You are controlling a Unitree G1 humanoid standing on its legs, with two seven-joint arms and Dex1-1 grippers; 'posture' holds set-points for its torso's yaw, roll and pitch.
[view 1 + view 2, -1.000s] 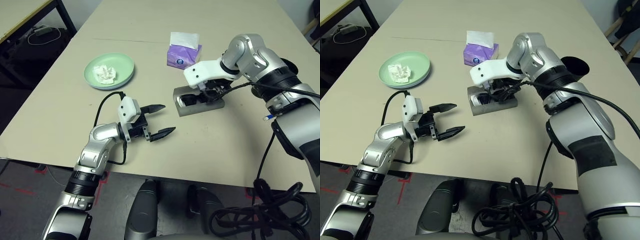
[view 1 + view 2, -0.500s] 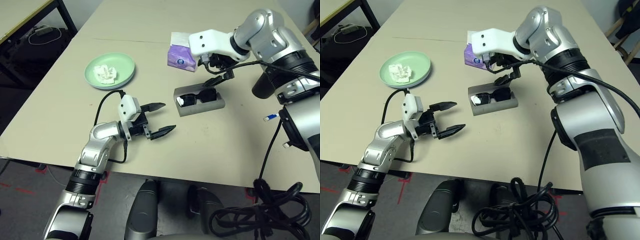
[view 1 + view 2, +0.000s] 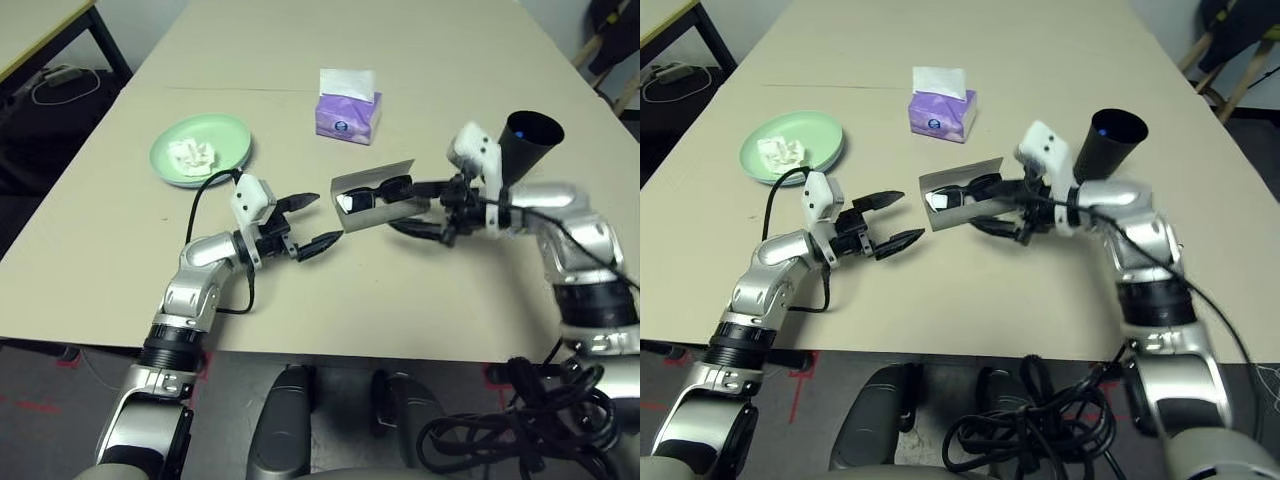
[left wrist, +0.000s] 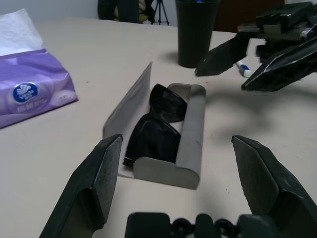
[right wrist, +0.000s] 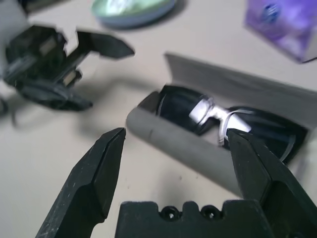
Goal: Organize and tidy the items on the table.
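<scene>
My right gripper should move away first, because it is in the way of the case's raised lid (image 3: 376,177). My left gripper will then tip the lid shut from behind.
The grey glasses case (image 3: 372,212) lies open at the middle of the beige table (image 3: 450,290), its lid up and the black sunglasses (image 4: 157,119) inside. My left gripper (image 3: 326,219) is open just left of the case. My right gripper (image 3: 398,207) is open, low over the table at the case's right end, with its fingers pointing left. The black cup (image 3: 527,146) stands upright behind my right arm. A white blue-capped pen (image 4: 243,68) lies near the cup. At the far left, crumpled white tissue (image 3: 190,153) rests on the pale green plate (image 3: 225,138).
A purple tissue box (image 3: 347,108) stands behind the case. A thin seam (image 3: 250,89) crosses the table beyond it. A smaller black-legged desk (image 3: 40,30) stands off the table's far left corner. A black cable (image 3: 205,215) loops by my left wrist.
The camera view has shifted. My right arm has moved from above the case to its right end, fingers open. My left gripper has edged closer to the case.
</scene>
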